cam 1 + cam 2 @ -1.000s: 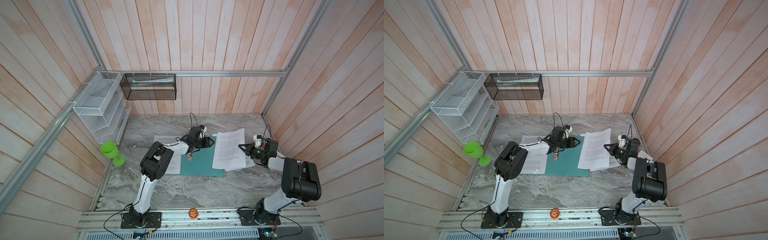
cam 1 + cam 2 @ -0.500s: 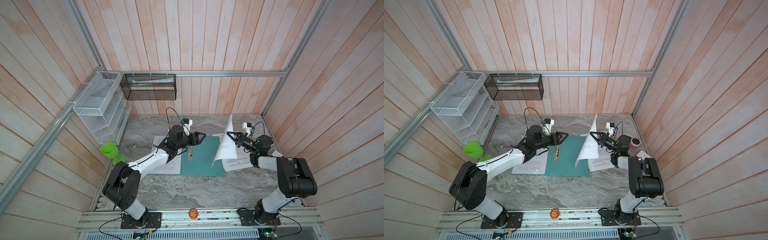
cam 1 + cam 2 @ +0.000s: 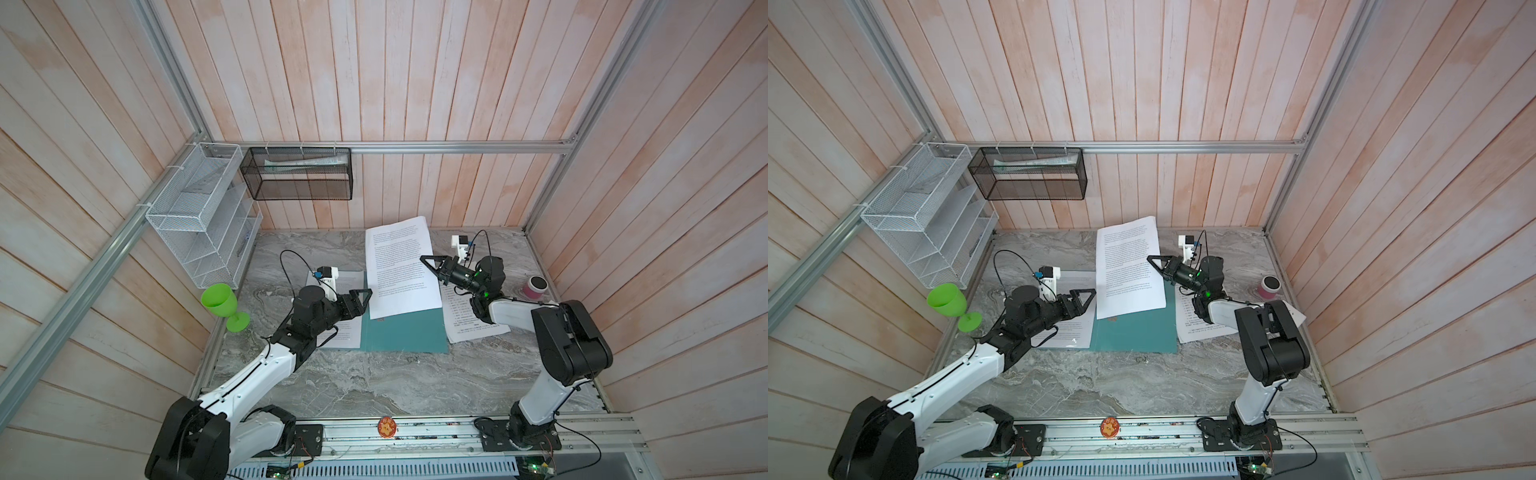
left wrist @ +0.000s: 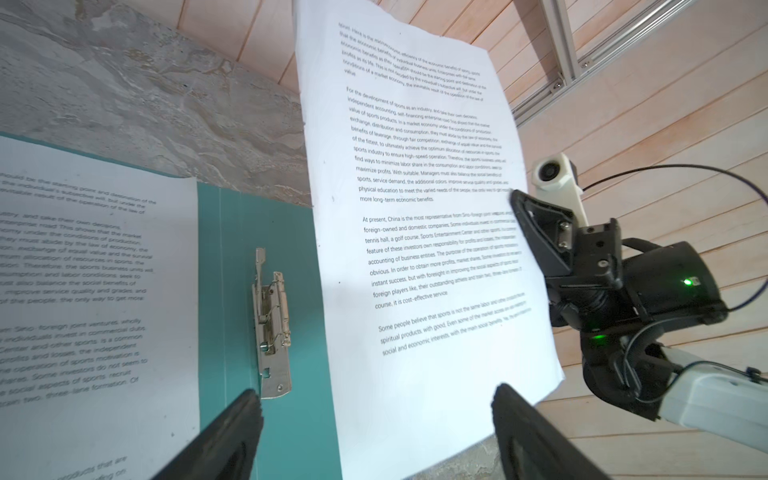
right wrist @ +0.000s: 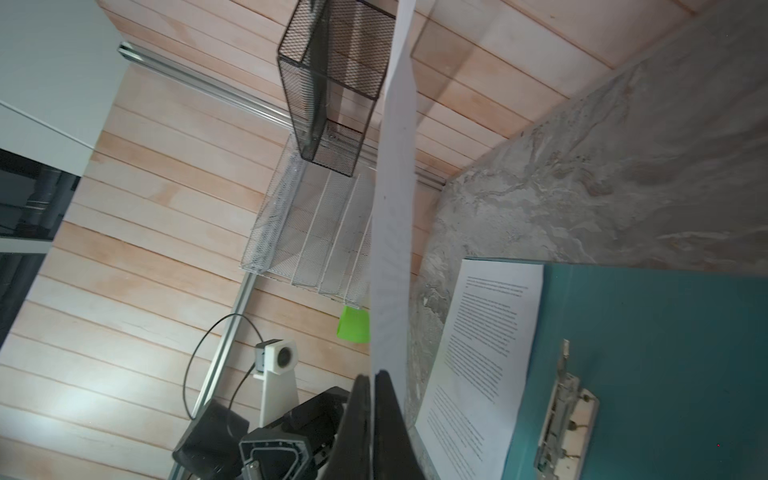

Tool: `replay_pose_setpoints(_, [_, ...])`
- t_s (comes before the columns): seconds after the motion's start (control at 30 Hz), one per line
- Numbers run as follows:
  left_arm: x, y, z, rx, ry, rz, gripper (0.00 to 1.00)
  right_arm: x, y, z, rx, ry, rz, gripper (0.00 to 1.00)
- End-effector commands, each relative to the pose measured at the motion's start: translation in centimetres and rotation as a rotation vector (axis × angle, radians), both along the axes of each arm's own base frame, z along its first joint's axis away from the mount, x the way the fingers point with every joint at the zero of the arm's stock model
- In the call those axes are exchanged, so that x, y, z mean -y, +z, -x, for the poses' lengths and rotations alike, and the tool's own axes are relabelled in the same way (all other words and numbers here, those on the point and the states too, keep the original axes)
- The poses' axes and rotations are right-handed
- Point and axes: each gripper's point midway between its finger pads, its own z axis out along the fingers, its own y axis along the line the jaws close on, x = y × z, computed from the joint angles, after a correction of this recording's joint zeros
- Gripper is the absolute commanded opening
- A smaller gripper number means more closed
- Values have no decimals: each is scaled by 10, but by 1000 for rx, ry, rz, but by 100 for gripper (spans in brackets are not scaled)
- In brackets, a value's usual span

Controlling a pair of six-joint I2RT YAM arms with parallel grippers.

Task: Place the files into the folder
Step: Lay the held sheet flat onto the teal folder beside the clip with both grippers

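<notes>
Next, I pull the raised sheet back with my right gripper and lower it onto the empty cover (image 3: 412, 329), because the sheet sticks out past the folder's far edge and over the clip.
My right gripper (image 3: 424, 259) (image 3: 1149, 258) (image 5: 372, 380) is shut on the right edge of one of the files, a printed white sheet (image 3: 399, 266) (image 3: 1127, 266) (image 4: 415, 208) held upright above the open teal folder (image 3: 407, 334) (image 3: 1133, 334) (image 4: 232, 270) (image 5: 644, 353). The folder's metal clip (image 4: 272, 324) (image 5: 565, 415) lies bare along the spine. Another sheet (image 3: 347, 336) (image 4: 95, 270) rests on the folder's left cover. More sheets (image 3: 465, 320) lie on the table to the right. My left gripper (image 3: 365, 301) (image 3: 1089, 300) (image 4: 376, 397) hovers open by the raised sheet's lower left, holding nothing.
A green goblet (image 3: 220, 301) stands at the table's left edge. On the walls hang a white wire rack (image 3: 199, 216) and a black mesh basket (image 3: 299, 174) with a paper roll. A pink cup (image 3: 534, 286) sits at the far right.
The right gripper has lifted its sheet off the table and turned it to stand above the folder. The left gripper has drawn back from the folder's clip, risen, and opened wider.
</notes>
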Motion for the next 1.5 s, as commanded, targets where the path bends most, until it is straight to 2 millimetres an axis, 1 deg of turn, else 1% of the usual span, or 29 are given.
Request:
replay_pose_setpoints(0.0, [-9, -10, 2, -13, 17, -37, 89, 4, -63, -7, -107, -36, 95, 0])
replay_pose_setpoints(0.07, [-9, -13, 2, -19, 15, -43, 89, 6, -91, -7, -152, -43, 127, 0])
replay_pose_setpoints(0.13, [-8, -17, 1, -26, 13, -45, 89, 9, -125, -5, -224, -52, 172, 0])
replay_pose_setpoints(0.2, [-7, -19, 0, -30, 6, -42, 88, 14, -149, 1, -281, -81, 188, 0])
replay_pose_setpoints(0.27, [-5, -22, -1, -36, -1, -42, 88, 22, -166, 8, -333, -123, 193, 0])
replay_pose_setpoints(0.33, [-4, -24, -1, -41, -8, -39, 88, 31, -174, 16, -351, -169, 191, 0])
replay_pose_setpoints(0.4, [-3, -26, -1, -44, -11, -32, 88, 37, -177, 21, -359, -194, 200, 0])
replay_pose_setpoints(0.57, [-1, -31, 0, -58, -23, -28, 87, 50, -173, 29, -341, -256, 241, 0])
replay_pose_setpoints(0.73, [0, -37, -1, -72, -25, -27, 87, 56, -170, 34, -335, -280, 259, 0])
replay_pose_setpoints(0.9, [2, -41, -2, -84, -34, -26, 86, 59, -166, 36, -319, -284, 278, 0])
replay_pose_setpoints(1.23, [3, -47, -2, -96, -41, -31, 86, 68, -171, 37, -343, -300, 277, 0])
replay_pose_setpoints(1.47, [7, -51, -4, -107, -53, -29, 86, 61, -176, 37, -352, -256, 268, 0])
